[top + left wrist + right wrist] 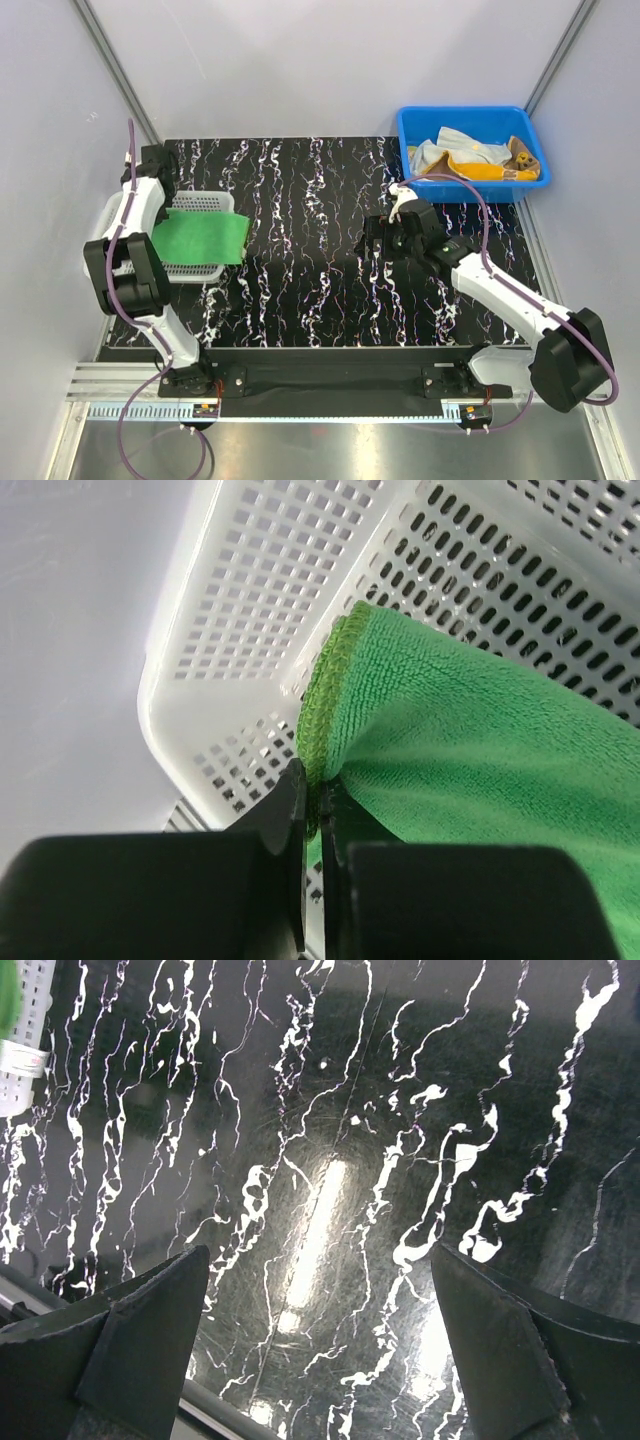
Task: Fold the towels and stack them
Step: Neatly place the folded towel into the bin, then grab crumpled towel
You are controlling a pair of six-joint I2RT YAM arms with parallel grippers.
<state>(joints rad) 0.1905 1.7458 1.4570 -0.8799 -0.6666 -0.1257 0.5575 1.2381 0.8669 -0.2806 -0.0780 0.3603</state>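
The green towel lies flat over the basket, and the robot's left gripper keeps pulling it toward the basket's outside (pixel 265 575) until its overhanging edge (pixel 243 240) falls inside.
A plain green towel (pixel 200 238) lies folded across the white perforated basket (pixel 205 203) at the left, its right edge hanging over the basket's rim. My left gripper (pixel 158 222) is shut on the towel's stitched corner; in the left wrist view the green towel (pixel 480 750) is pinched between my fingertips (pixel 320 785) above the basket's wall (pixel 270 610). My right gripper (pixel 375 232) is open and empty above the black marbled table (pixel 320 1140). More towels, white and orange-yellow with a brown bear (pixel 480 160), lie crumpled in the blue bin (pixel 472 122).
The blue bin stands at the back right of the black marbled mat (pixel 320 270). The basket's edge and a sliver of green show at the top left of the right wrist view (pixel 25 1020). Grey walls enclose the table.
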